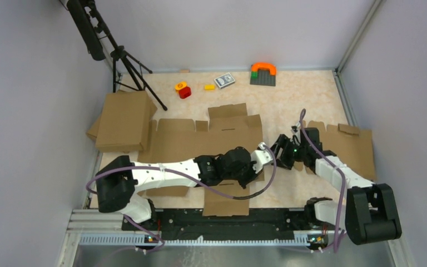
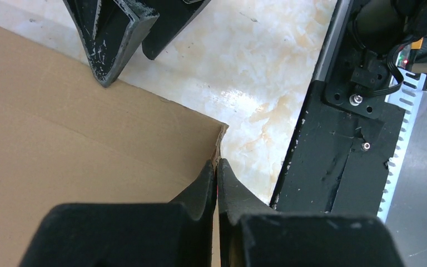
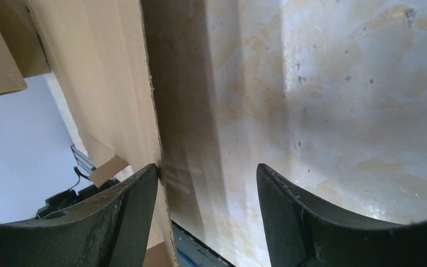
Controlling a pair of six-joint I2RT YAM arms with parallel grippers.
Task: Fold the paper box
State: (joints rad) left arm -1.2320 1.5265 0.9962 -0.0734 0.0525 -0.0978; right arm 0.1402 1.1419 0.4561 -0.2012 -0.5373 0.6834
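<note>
My left arm lies across the flat paper box, so next my left gripper leaves the flat box's corner by my right gripper and takes its edge beside the folded box.
The paper box lies as a wide flat brown sheet with flaps across the middle of the table. My left arm reaches across it, and the left gripper sits at the sheet's right near corner. In the left wrist view that gripper is shut on the corner of the paper box, with the thin edge pinched between the tips. My right gripper is just to the right of it and stands open. Its left finger touches the sheet's edge; the other finger is over bare table.
A folded brown box lies at the left and a smaller cardboard blank at the right. Small toys, a card deck and a grey plate with an orange arch line the back. A tripod stands back left. The black base rail runs close by.
</note>
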